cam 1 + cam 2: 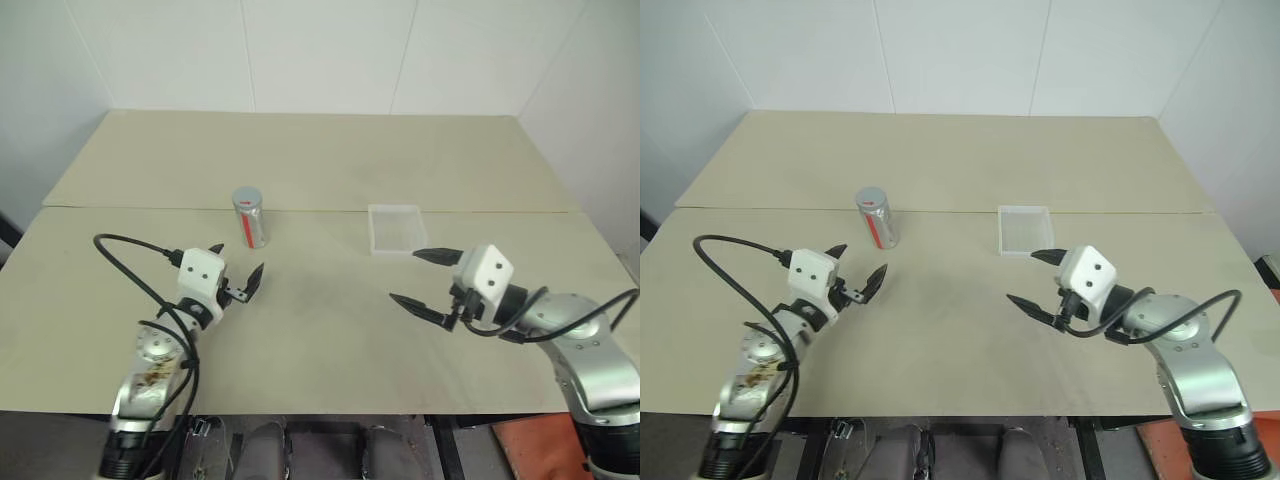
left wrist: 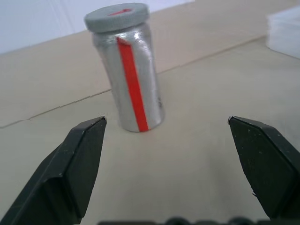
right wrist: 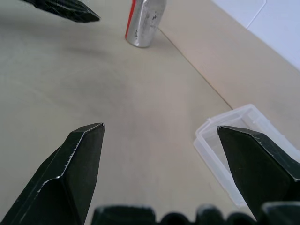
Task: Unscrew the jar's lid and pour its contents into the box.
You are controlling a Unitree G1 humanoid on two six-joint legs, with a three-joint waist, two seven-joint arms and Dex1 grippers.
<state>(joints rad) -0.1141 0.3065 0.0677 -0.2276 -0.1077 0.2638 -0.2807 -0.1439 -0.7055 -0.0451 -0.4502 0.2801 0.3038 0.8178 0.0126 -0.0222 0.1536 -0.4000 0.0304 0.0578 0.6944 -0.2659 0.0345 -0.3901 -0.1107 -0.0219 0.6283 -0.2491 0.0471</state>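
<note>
The grey lid [image 1: 246,195] sticks out past the jar's neck [image 2: 123,34] all the way round, so it will come off in one piece and uncover the jar's opening when the robot unscrews it.
The jar [image 1: 249,218] stands upright on the table, silvery with a red stripe down its side, and its grey lid [image 2: 117,17] sits on top. My left gripper [image 1: 236,265] is open just in front of the jar and apart from it, with the jar [image 2: 130,75] showing between and beyond its fingers. The clear plastic box [image 1: 394,228] lies flat to the right of the jar. My right gripper [image 1: 420,279] is open and holds nothing, just in front of the box [image 3: 243,150]. The contents are hidden inside the jar.
A seam [image 1: 480,211] runs across the beige table behind the jar and box. White walls close off the far side, and the table's front edge [image 1: 320,412] lies close below both arms.
</note>
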